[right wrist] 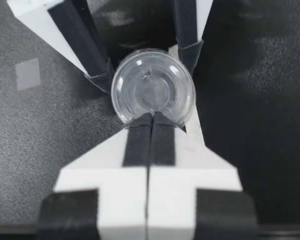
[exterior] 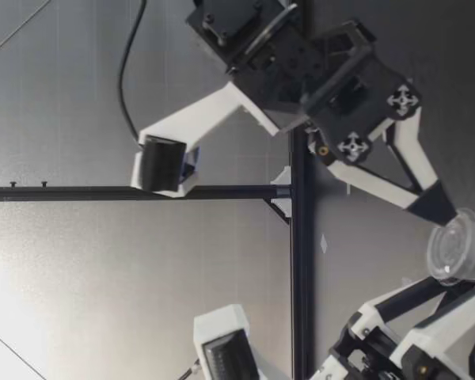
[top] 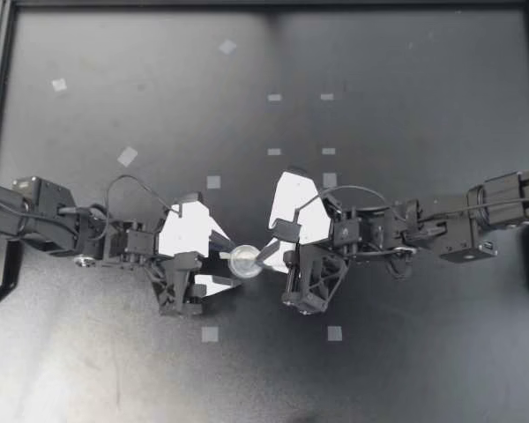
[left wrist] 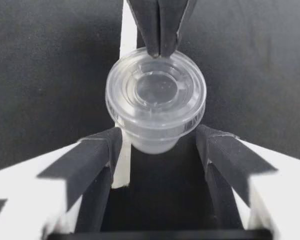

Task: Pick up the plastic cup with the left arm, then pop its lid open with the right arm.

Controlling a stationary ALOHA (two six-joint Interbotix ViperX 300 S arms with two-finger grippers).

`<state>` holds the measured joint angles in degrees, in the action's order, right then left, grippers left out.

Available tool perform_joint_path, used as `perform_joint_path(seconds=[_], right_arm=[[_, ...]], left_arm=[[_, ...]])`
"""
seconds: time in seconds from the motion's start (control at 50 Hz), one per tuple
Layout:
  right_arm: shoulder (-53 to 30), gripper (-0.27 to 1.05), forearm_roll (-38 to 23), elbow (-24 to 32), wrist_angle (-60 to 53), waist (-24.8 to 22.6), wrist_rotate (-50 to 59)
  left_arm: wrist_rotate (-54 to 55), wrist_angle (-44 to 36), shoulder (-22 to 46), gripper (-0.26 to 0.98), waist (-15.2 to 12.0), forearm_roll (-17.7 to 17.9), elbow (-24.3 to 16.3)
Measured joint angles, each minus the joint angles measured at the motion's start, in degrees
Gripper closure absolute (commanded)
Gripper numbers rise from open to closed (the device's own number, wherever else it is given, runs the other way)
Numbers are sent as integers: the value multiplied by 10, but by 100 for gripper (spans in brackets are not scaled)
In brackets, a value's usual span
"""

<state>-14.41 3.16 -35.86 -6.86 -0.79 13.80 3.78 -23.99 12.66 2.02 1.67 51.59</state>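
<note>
I am about to lift the plastic cup, and the lid's rim point(left wrist: 157, 129) wraps evenly down over the cup's edge, so I expect the lid to stay snapped on.
A small clear plastic cup point(top: 245, 262) with a lid stands on the black table between my two grippers. My left gripper point(top: 234, 263) is open wide, one finger on each side of the cup's body. In the left wrist view the cup point(left wrist: 156, 100) sits between the fingertips of that gripper point(left wrist: 157, 142). My right gripper point(top: 264, 257) is shut, its joined tips resting on the lid's rim from the opposite side. The right wrist view shows those tips point(right wrist: 151, 116) at the edge of the cup point(right wrist: 152, 87). The low view has the cup point(exterior: 457, 255) upright under my right gripper point(exterior: 442, 207).
Small grey tape squares point(top: 127, 157) dot the table, two of them point(top: 210, 334) just in front of the grippers. A black frame rail point(top: 264, 4) borders the far side. A dark frame post point(exterior: 299, 237) stands behind the arms in the low view.
</note>
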Motion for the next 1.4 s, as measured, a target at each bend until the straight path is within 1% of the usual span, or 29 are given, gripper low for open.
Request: perform_joint_path(seconds=[0.32, 0.5, 0.62, 0.74, 0.98, 1.08, 1.14, 1.22, 1.32, 1.4], right_arm=[[-10, 87, -1, -1, 0, -4, 19], [-10, 87, -1, 0, 0, -4, 19], [-9, 87, -1, 0, 0, -4, 19], [-9, 87, -1, -1, 0, -4, 19], [-9, 87, -1, 0, 1, -4, 19], [-5, 87, -1, -1, 4, -4, 20], [11, 87, -1, -6, 22, -4, 20], [54, 87, -1, -28, 64, -4, 25], [146, 86, 13, -78, 104, -4, 62], [227, 82, 39, -131, 69, -3, 122]], left_arm=[[0, 3, 1, 9, 1, 0, -11], [-1, 23, 3, 10, 1, -1, -17], [-5, 31, 3, 13, 4, 0, -18], [-10, 33, 3, 22, 6, 0, -20], [-11, 34, 3, 51, 11, -3, -22], [-11, 35, 2, 60, 11, -3, -21], [-11, 35, -1, 63, 12, -4, -19], [-14, 35, -17, 63, 15, -4, -11], [-29, 21, -62, 63, 13, -3, 1], [-45, -24, -105, 63, 6, 2, 16]])
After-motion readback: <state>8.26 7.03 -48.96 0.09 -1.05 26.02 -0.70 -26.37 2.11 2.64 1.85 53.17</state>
